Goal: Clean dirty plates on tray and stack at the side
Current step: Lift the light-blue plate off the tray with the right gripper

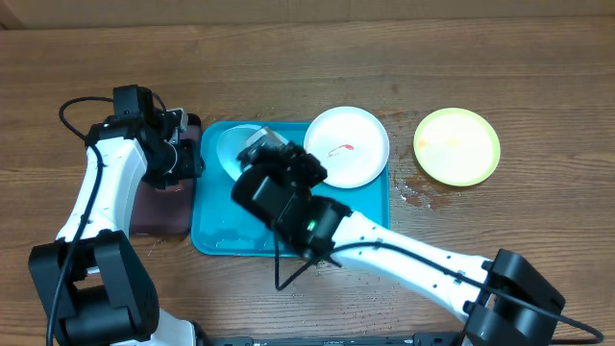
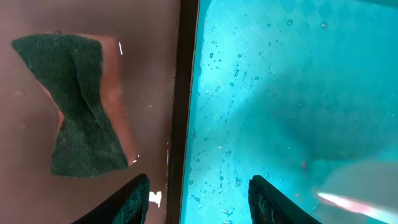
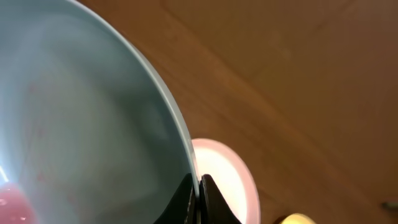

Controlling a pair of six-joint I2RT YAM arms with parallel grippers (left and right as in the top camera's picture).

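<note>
My right gripper is holding the light blue plate point(image 1: 231, 148) by its rim, and the yellow-green plate's top point(image 1: 456, 146) is clear. So I keep carrying until the plates are stacked.
My right gripper point(image 3: 198, 193) is shut on the rim of the light blue plate point(image 3: 81, 124) and holds it tilted above the turquoise tray point(image 1: 221, 235); the overhead view shows the plate point(image 1: 233, 146) partly hidden by the arm. The white plate point(image 1: 346, 146) with a red smear lies on the tray's right end. The yellow-green plate point(image 1: 456, 145) lies on the table to the right. My left gripper point(image 2: 199, 199) is open and empty, straddling the edge between the pinkish tray and the turquoise tray point(image 2: 280, 93).
A green sponge point(image 2: 78, 102) lies in the black-rimmed pinkish tray point(image 1: 154, 207) left of the turquoise tray. Water drops dot the turquoise tray floor and the table point(image 1: 413, 192) between the tray and the yellow-green plate.
</note>
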